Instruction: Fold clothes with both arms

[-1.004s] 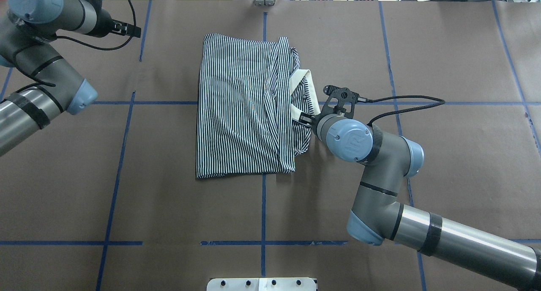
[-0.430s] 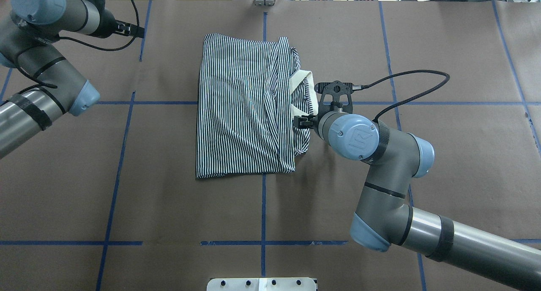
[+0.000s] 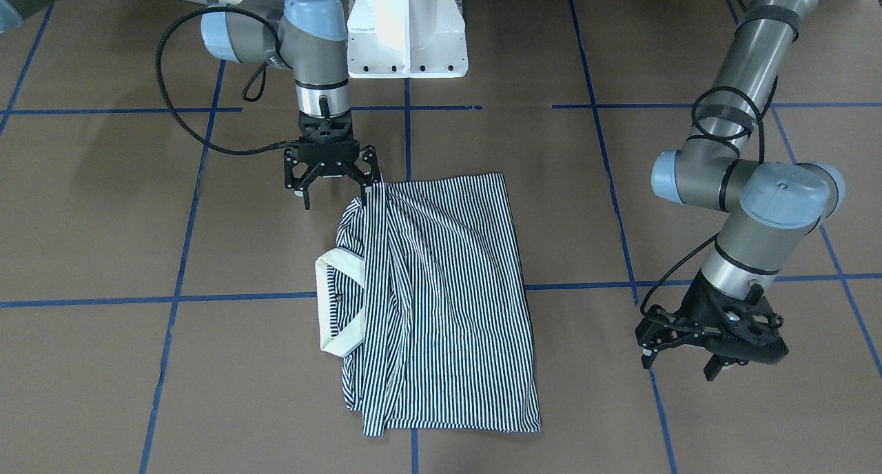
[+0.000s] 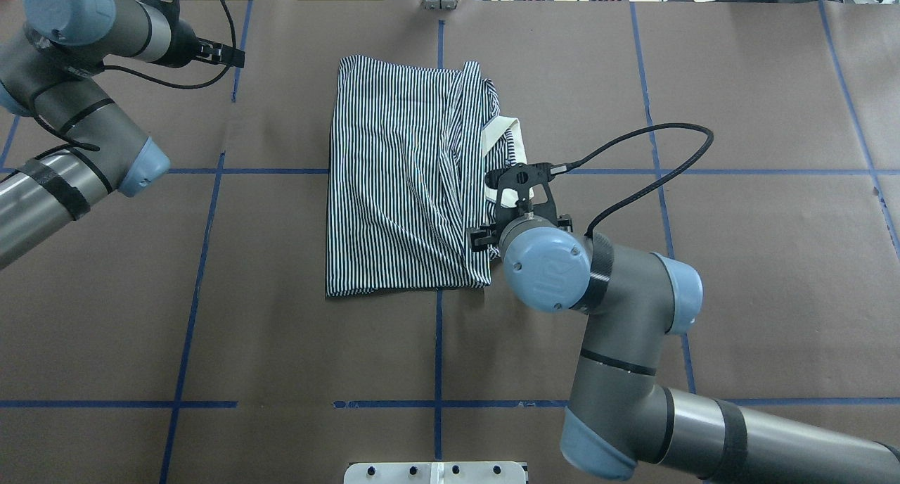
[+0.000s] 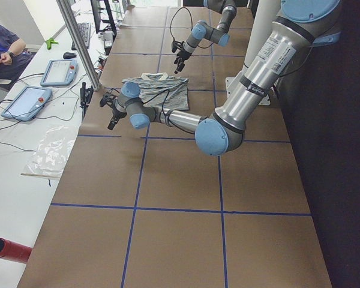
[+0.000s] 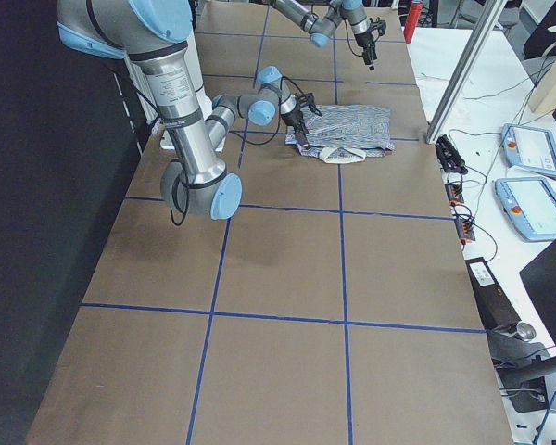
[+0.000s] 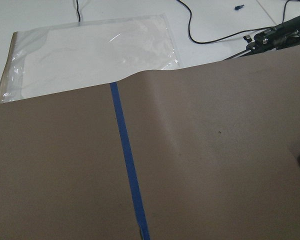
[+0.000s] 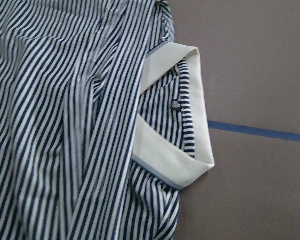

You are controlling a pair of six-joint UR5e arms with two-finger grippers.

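Observation:
The raised fold [image 3: 402,304] will spread out across part of the long piece of cloth when the robot pulls the fabric, because loose ripples [image 3: 419,263] run next to that long piece.
The clothes, one navy-and-white striped polo shirt [image 4: 404,188], lie folded lengthwise in the middle of the brown table, the cream collar [image 4: 508,134] poking out on the shirt's right side. In the front-facing view the shirt [image 3: 448,302] shows its collar [image 3: 329,302] on the left. My right gripper [image 3: 339,190] hangs open just over the shirt's near right corner, one finger at the fabric's edge, nothing gripped. Its wrist camera looks down on the collar [image 8: 172,160]. My left gripper [image 3: 679,364] stands open well off to the shirt's left, over bare table.
The white pedestal base [image 3: 406,26] stands at the robot's side of the table. Blue tape lines [image 4: 437,343] cross the brown cover. A clear plastic bag [image 7: 90,55] lies beyond the table's far edge. A seated person [image 5: 0,48] and tablets [image 5: 25,102] are at the side bench.
My right gripper has moved from beside the collar along the shirt's right edge toward the robot-side corner. The left arm has shifted only slightly.

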